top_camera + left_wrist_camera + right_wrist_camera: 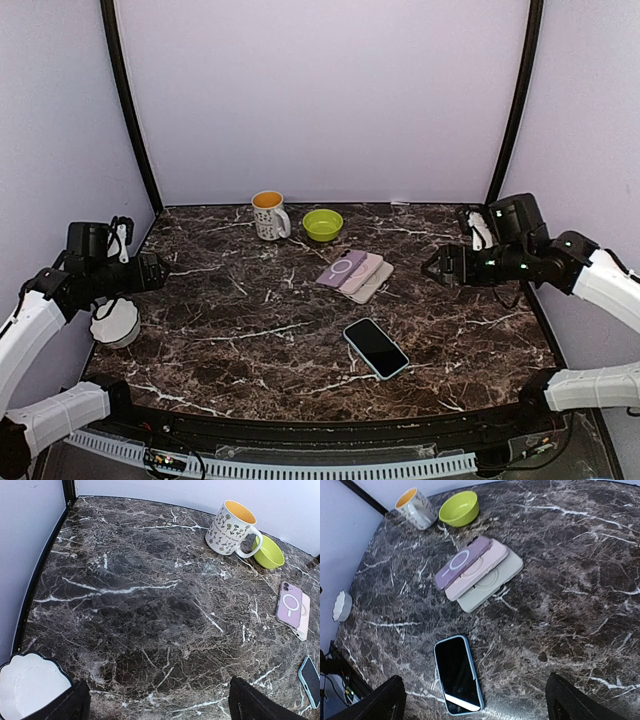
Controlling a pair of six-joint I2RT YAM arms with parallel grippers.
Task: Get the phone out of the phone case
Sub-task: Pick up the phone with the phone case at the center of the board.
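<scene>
The light blue phone case [376,348] is lying apart from the stacked cases, so the robot's right gripper goes on heading for its near end [391,367] before the gripper's fingers straddle the case's long sides.
The phone [376,348] lies face up, dark screen showing, in a light blue phone case on the marble table [250,330], near the front centre. It also shows in the right wrist view as the phone [457,674] and at the edge of the left wrist view as the phone [311,681]. My right gripper [432,267] hovers open, high over the right side of the table, well away from the phone. My left gripper [160,272] hangs open above the left edge. Nothing sits between the fingers of the left gripper [160,700] or the right gripper [477,700].
Three empty cases, purple, pink and grey, lie fanned in a stack [355,273] behind the phone. A patterned mug [268,214] and a green bowl [323,224] stand at the back. A white scalloped dish [115,323] sits at the left edge.
</scene>
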